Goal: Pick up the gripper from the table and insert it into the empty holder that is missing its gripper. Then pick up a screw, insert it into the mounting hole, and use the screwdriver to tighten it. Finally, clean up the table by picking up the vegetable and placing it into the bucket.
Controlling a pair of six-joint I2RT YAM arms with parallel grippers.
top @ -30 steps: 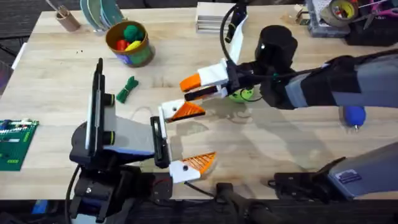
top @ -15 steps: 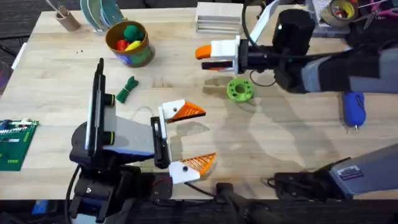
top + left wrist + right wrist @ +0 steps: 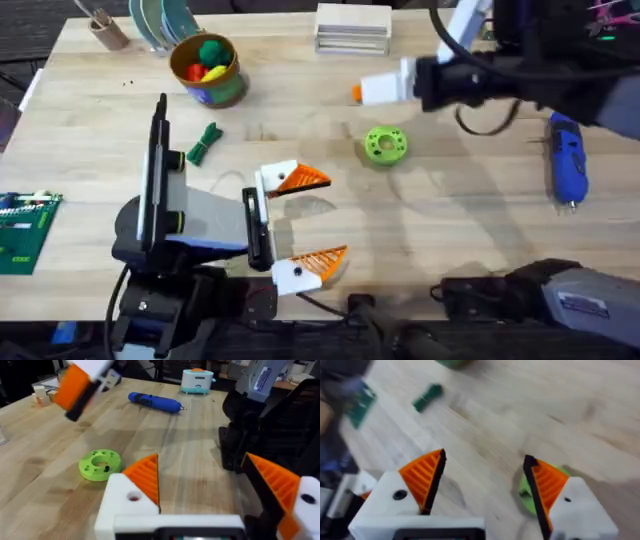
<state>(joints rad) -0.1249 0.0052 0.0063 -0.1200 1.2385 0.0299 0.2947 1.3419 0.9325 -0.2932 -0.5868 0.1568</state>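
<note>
The green disc point(image 3: 386, 146) is dotted with dark holes point(image 3: 376, 138), so I should expect it to hold the screw and stay in place when I lift the screw out.
My left gripper point(image 3: 325, 220) stands open near the table's front, and both its white fingers carry orange ribbed pads. The far finger's pad point(image 3: 298, 179) is an orange wedge; the finger's mounting hole point(image 3: 133, 496) faces the left wrist camera. My right gripper point(image 3: 372, 91) hovers open and empty above the table, behind the green disc point(image 3: 385, 145). The blue screwdriver point(image 3: 567, 168) lies at the right. A bundle of dark-green cord point(image 3: 203, 144) lies left of centre, in front of the bucket point(image 3: 226, 88). I cannot make out a screw.
The bucket holds red, yellow and green toys. A brown cup point(image 3: 105, 31) and stacked plates point(image 3: 160, 20) stand at the back left, a white box point(image 3: 352, 27) at the back centre. A green circuit board point(image 3: 22, 232) lies at the left edge.
My right gripper has pulled away from the left gripper's far finger, rising and moving back and to the right past the green disc. The left arm has not moved.
</note>
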